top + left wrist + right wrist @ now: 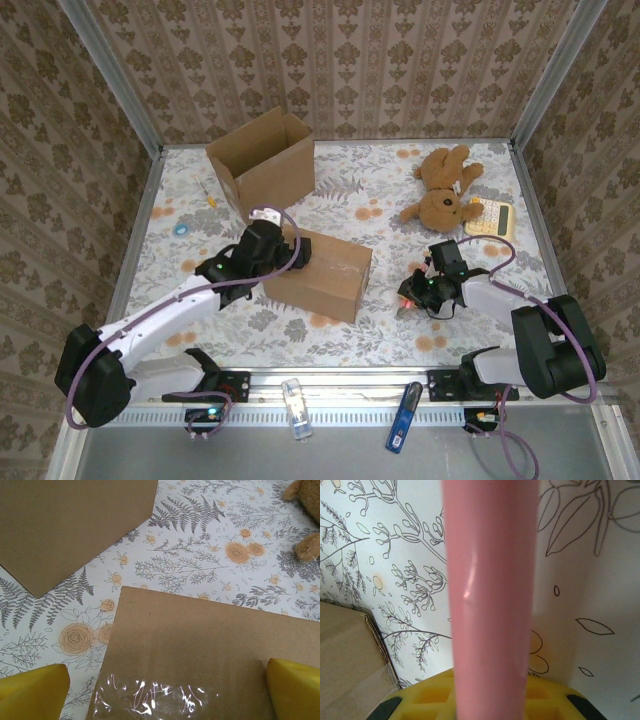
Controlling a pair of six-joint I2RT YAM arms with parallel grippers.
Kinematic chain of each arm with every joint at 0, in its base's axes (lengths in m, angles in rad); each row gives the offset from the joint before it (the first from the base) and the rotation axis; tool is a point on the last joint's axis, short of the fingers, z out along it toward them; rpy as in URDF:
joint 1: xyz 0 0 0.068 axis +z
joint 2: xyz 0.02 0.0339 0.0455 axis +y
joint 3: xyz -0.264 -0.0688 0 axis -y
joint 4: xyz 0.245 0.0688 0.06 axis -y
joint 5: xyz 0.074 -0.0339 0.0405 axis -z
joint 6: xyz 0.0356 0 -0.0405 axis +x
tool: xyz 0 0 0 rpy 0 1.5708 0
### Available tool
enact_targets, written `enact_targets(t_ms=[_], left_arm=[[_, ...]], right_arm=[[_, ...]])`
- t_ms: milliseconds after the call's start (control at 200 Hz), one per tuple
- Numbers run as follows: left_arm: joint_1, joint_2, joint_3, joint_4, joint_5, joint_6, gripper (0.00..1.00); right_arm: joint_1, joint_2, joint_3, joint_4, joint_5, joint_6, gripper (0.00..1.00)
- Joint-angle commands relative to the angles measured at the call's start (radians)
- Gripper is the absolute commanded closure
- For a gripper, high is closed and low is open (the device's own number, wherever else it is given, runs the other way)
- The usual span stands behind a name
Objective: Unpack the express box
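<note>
I can see the express box lying crosswise (335, 266), so my right gripper should put down the pink tool (491, 587) and help my left gripper turn the box before I open its flaps.
The express box (325, 270) is a closed brown carton lying mid-table, with clear tape (155, 700) across its near end. My left gripper (262, 240) hovers over the box's left end, jaws wide open, with one yellow finger off the carton's left edge and the other over its top (200, 640). To the right of the box, low over the table, my right gripper (412, 298) is shut on a pink rod-shaped tool (490, 595), which stands up between the yellow pads. A corner of the box (345, 665) shows at the lower left of the right wrist view.
A second carton (265, 160), open, lies at the back left. A teddy bear (442, 190) and a yellow calculator (490, 217) sit at the back right. A thin yellow stick (208, 195) and a small blue item (181, 229) lie at the left.
</note>
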Motion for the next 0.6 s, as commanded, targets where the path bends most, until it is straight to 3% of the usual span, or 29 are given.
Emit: enact_targets(t_ms=[0,105,355,595], left_arm=[[-0.001,0.017,0.033,-0.144,0.005,0.067,0.0],[0.0,0.019,0.088,-0.178,-0.006,0.092,0.0],[0.0,0.0,0.197,-0.294,0.012,0.11,0.0],[-0.012,-0.155,0.214,-0.499,0.052,0.044,0.0]], right_arm=[[-0.003,0.043,-0.032,-0.03,0.089,0.007,0.84],[-0.009,0.034,-0.038,-0.04,0.093,0.007,0.72],[-0.013,0.014,-0.043,-0.049,0.099,0.02,0.59],[-0.014,-0.091,-0.005,-0.164,0.103,-0.005,0.36]])
